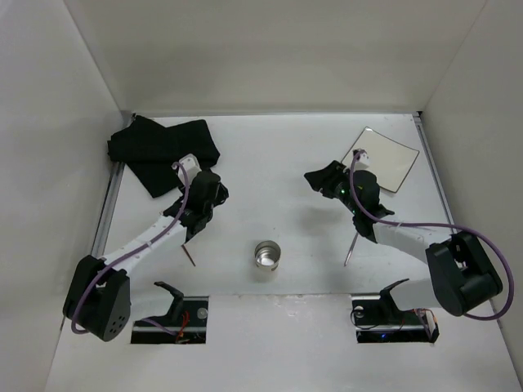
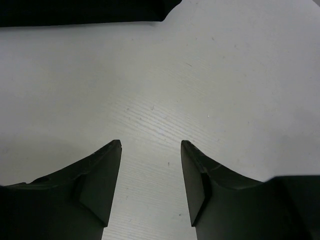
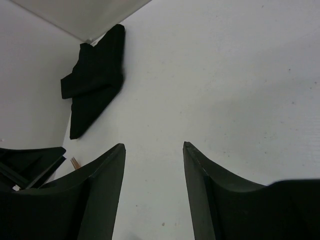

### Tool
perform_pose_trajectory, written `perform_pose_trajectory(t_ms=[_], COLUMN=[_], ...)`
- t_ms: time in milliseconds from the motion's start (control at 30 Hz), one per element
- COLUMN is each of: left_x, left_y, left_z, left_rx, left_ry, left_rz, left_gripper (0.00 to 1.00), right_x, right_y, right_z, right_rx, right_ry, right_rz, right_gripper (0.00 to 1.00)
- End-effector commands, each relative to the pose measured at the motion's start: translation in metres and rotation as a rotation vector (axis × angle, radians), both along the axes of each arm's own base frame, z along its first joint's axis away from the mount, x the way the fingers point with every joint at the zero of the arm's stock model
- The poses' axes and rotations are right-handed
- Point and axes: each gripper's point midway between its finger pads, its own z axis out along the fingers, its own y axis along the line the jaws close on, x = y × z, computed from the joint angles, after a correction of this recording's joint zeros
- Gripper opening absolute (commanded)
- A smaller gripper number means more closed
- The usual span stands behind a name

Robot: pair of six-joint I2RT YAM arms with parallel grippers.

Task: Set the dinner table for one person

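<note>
Next, my left gripper pulls the black cloth mat (image 1: pixel 159 149) toward the table's middle (image 1: pixel 270 180) before my right gripper takes a corner, because the mat lies crumpled far from my right gripper.
The dinner table (image 1: pixel 270 180) is a large matte white top. A black cloth mat (image 1: pixel 159 151) lies crumpled at its far left. A glossy white square plate (image 1: pixel 386 159) lies at the far right. A metal cup (image 1: pixel 266 256) stands near the front middle. A thin utensil (image 1: pixel 190 256) lies by the left arm, another (image 1: pixel 350 249) by the right arm. My left gripper (image 1: pixel 214 193) is open and empty over bare table (image 2: pixel 200 75), just right of the mat (image 2: pixel 75 10). My right gripper (image 1: pixel 315 178) is open and empty, left of the plate, pointing toward the mat (image 3: pixel 95 85).
White walls close the table in at the back and both sides. A metal rail (image 1: pixel 110 204) runs along the left edge. The left arm (image 3: pixel 25 162) shows at the lower left of the right wrist view, with a utensil tip (image 3: pixel 75 162) beside it.
</note>
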Motion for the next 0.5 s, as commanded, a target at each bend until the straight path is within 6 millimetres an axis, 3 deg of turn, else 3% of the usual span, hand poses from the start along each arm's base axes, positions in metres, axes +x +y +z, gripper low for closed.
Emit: perform_pose_trajectory(t_ms=[0,167,267,367,467], left_x=[0.01,0.042,0.066,0.091,0.121], left_y=[0.003,0.003,0.009,0.019,0.032], left_z=[0.01,0.024,0.023,0.012,-0.003], left_rx=[-0.041,-0.079,-0.02,0.006,0.013], left_ry=[-0.032,-0.092,-0.098,-0.07,-0.035], left_rz=[0.04,0.093,0.15,0.208,0.267], left_gripper=[0.49,0.48,0.48,0.49,0.49], right_x=[0.003,0.003,0.004,0.001,0.001], right_y=[-0.004,-0.003,0.0,0.003,0.004], right_z=[0.021,0.02,0.018,0.02,0.017], right_rx=[0.035,0.035,0.032,0.02,0.012], right_ry=[-0.074,-0.073,-0.062,-0.075,-0.063], right_rz=[-0.016,-0.014,0.004,0.025,0.029], right_gripper=[0.56,0.54,0.37,0.11,0.02])
